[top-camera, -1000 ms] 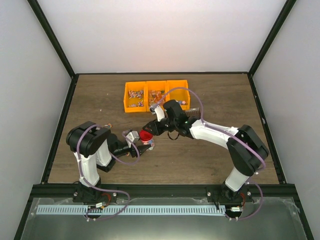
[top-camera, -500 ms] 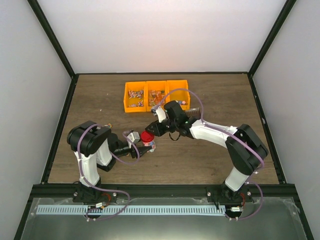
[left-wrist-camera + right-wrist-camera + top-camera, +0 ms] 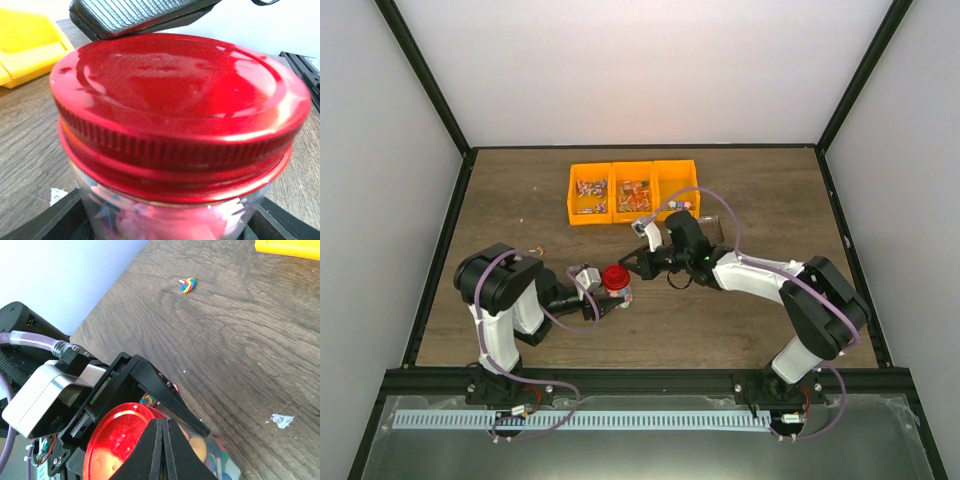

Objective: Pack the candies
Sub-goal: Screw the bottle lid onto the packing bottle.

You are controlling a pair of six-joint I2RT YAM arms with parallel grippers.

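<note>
I keep sweeping my right gripper along the lid's rim (image 3: 90, 48) until its fingers are clear of the red lid. My left gripper is holding the glass (image 3: 165, 217) below the lid.
A small clear jar (image 3: 100, 210) wears a round red lid (image 3: 175, 95), and candies (image 3: 170, 225) in pink, white and blue show through its glass. My left gripper (image 3: 608, 298) is shut on the jar, one finger (image 3: 170, 395) on each side. My right gripper (image 3: 162, 422) is shut with nothing in it. It hovers beside the far edge of the lid (image 3: 117, 440), just right of the jar in the top view (image 3: 631, 269). More candies (image 3: 591, 192) lie in the yellow bins (image 3: 569, 205).
The three joined yellow bins stand at the back centre of the wooden table (image 3: 740, 320). One rainbow swirl candy (image 3: 188, 285) lies loose on the wood left of the jar. Another swirl candy (image 3: 147, 400) shows beside the left gripper's finger.
My right gripper has closed fully and drawn back to the right, off the red lid. The lid stays on the jar, which the left gripper still holds.
</note>
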